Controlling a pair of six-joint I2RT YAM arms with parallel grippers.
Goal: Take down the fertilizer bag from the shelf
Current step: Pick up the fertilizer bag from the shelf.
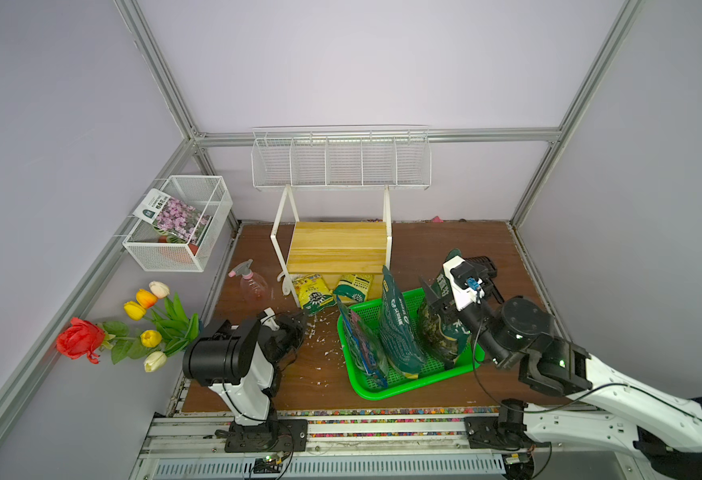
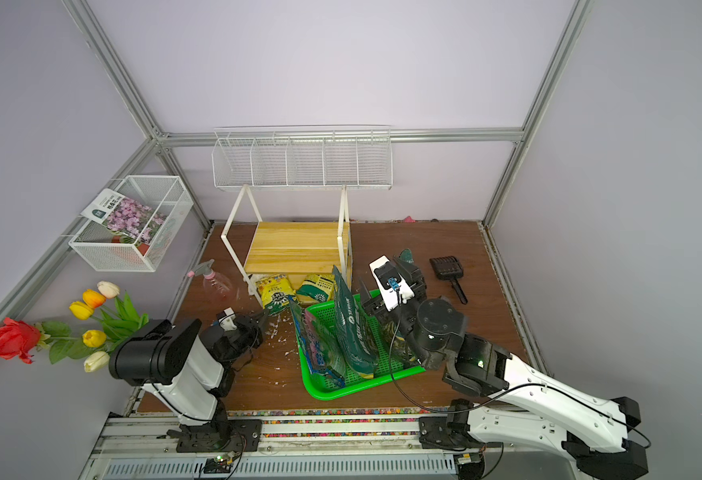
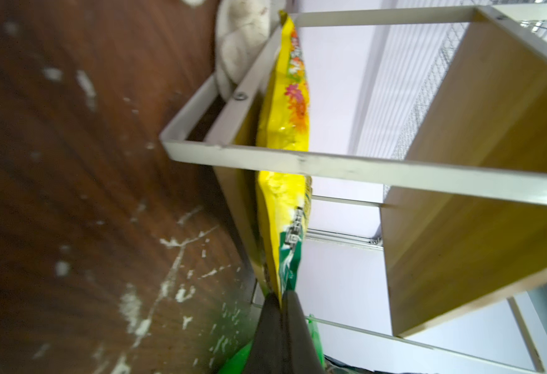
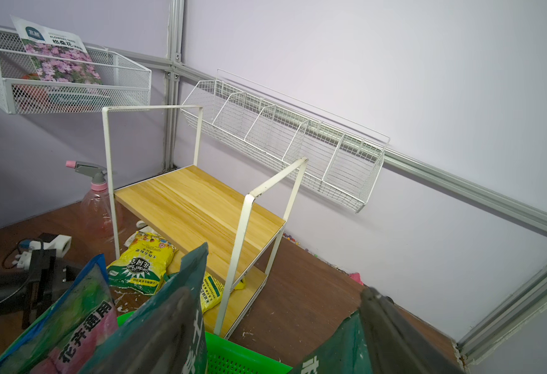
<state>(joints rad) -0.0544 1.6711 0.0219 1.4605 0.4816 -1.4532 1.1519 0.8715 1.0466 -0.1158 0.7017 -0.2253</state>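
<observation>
Next, I pull the fertilizer bag out by its green end point(image 1: 319, 305) with my left gripper before I hand it to my right gripper, because the bag is partly inside the shelf's frame point(image 3: 285, 128).
The shelf point(image 1: 337, 245) point(image 2: 295, 245) point(image 4: 197, 207) stands at the back of the brown table, and its top board is bare. A yellow and green fertilizer bag point(image 1: 314, 293) point(image 2: 276, 293) point(image 3: 285, 113) point(image 4: 146, 259) lies on the lower tier and sticks out at the front. My left gripper point(image 3: 282, 296) point(image 1: 299, 318) is shut on that bag's green end. A second yellow-green bag point(image 1: 355, 286) lies beside it on the same tier. My right gripper point(image 4: 275, 291) point(image 2: 384, 271) hovers open over the green basket point(image 1: 382, 392), with a dark green bag at each finger and nothing between them.
Three tall bags stand in the green basket. A pink spray bottle point(image 1: 251, 284) stands left of the shelf and a black scoop point(image 2: 445, 268) lies to its right. The wire rack point(image 1: 341, 162) hangs above, the mesh box point(image 1: 179, 222) and artificial flowers point(image 1: 133, 328) at left. White crumbs litter the table.
</observation>
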